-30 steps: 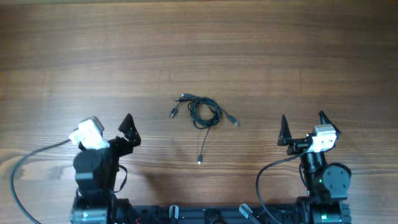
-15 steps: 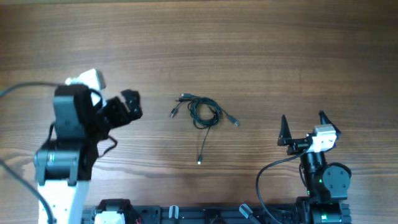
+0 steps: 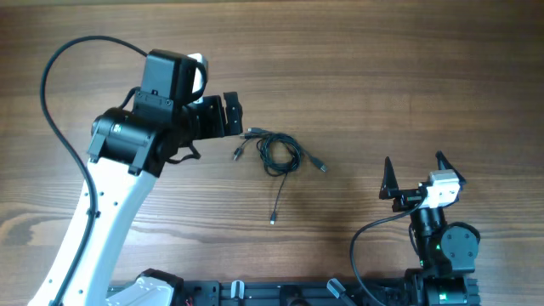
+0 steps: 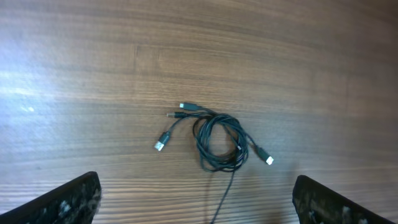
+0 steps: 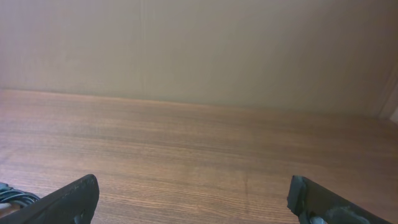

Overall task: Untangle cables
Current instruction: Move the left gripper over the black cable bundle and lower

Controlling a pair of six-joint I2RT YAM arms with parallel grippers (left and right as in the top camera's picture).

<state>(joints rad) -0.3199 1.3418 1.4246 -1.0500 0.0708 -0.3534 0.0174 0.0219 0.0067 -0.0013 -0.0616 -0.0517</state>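
Observation:
The tangle's open middle [image 3: 280, 154] fits a finger, so my left gripper keeps lowering its open fingers to the tangle's front strands of cable [image 3: 276, 172] and closes around them.
The cables [image 3: 279, 153] lie as one small tangle of thin black cords mid-table, with a loose tail [image 3: 276, 204] running toward the front edge and grey plug ends sticking out left and right. My left gripper [image 3: 234, 115] hovers open just left of and behind the tangle. In the left wrist view the cables [image 4: 217, 140] sit ahead of the open left gripper [image 4: 196, 186], apart from both fingers [image 4: 68, 199]. My right gripper [image 3: 414, 166] stands open at the front right, well away from the cords. Nothing lies within the right gripper [image 5: 193, 193] in its wrist view.
The wooden table [image 3: 408, 76] stretches bare round the tangle. The left arm's thick black cable [image 3: 59, 68] loops over the table's left side. A dark bit at the right wrist view's lower left edge [image 5: 12, 196] may be the cords. A pale wall [image 5: 199, 50] rises behind the table.
The left arm lifted from its rest spot at the front left and swung out and right to beside the tangle. The right arm and the cables have not moved.

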